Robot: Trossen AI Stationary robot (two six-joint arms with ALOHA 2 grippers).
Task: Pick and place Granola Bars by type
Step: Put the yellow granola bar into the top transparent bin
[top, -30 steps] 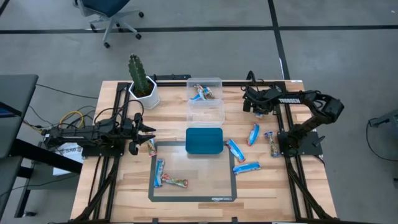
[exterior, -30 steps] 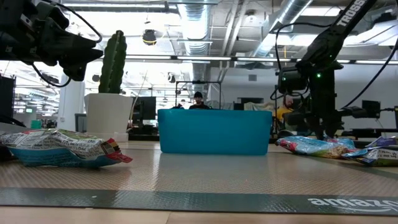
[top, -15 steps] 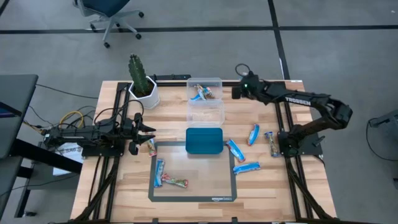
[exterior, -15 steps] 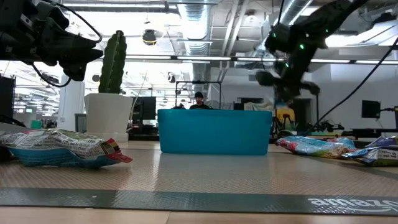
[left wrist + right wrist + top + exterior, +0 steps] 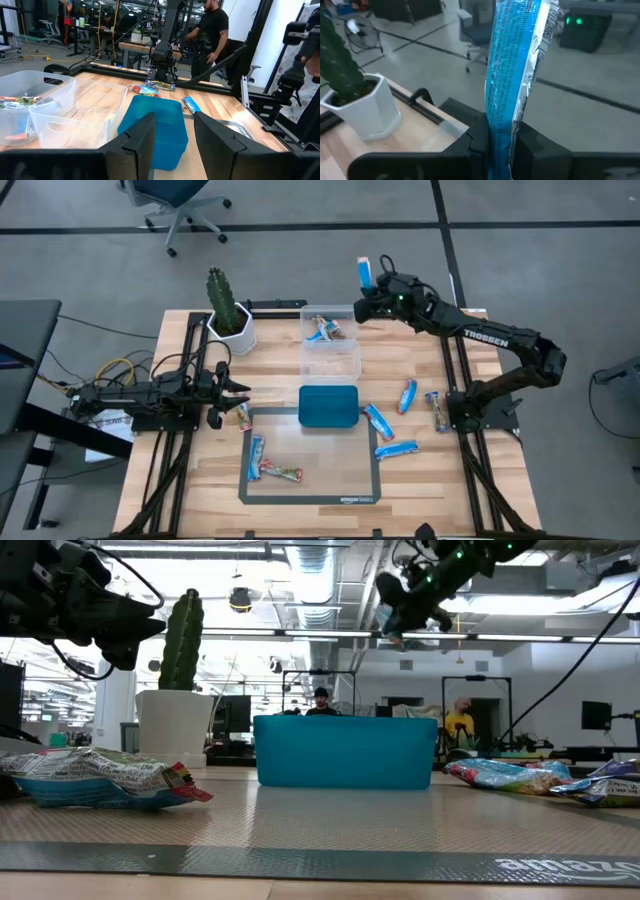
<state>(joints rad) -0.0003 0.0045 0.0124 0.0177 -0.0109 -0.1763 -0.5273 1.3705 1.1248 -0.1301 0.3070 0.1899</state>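
The blue granola bar (image 5: 364,272) is pointing past the table's far edge, so the robot's right gripper should swing back and tilt it down into the far clear bin (image 5: 328,327).
My right gripper (image 5: 365,304) is raised high over the table's far edge, just right of the clear plastic box (image 5: 330,352), and is shut on a shiny blue granola bar (image 5: 364,272). The low view shows it near the ceiling lights (image 5: 405,602). The box's far compartment holds a few bars (image 5: 326,328). Four blue bars (image 5: 408,395) lie right of the teal tray (image 5: 328,406). Three more bars (image 5: 270,468) lie on the mat and beside it. My left gripper (image 5: 238,387) waits open at the table's left side, touching nothing. My right gripper pinches the blue granola bar by one end (image 5: 501,131) between its two fingers (image 5: 479,134). The wrapper stands edge-on between them, and the rest of the bar (image 5: 516,60) sticks out past the fingertips. The bar is lifted clear of the table.
A potted cactus (image 5: 228,310) stands at the far left corner. A grey framed mat (image 5: 310,498) covers the near middle, with the teal tray on its far edge. The left wrist view looks at the tray (image 5: 160,125) and the clear box (image 5: 55,112). People stand beyond the table.
My right gripper has risen and swung from the far right of the table toward the left and the far edge, arriving beside the clear box with the blue bar still in its fingers. The left arm has kept still.
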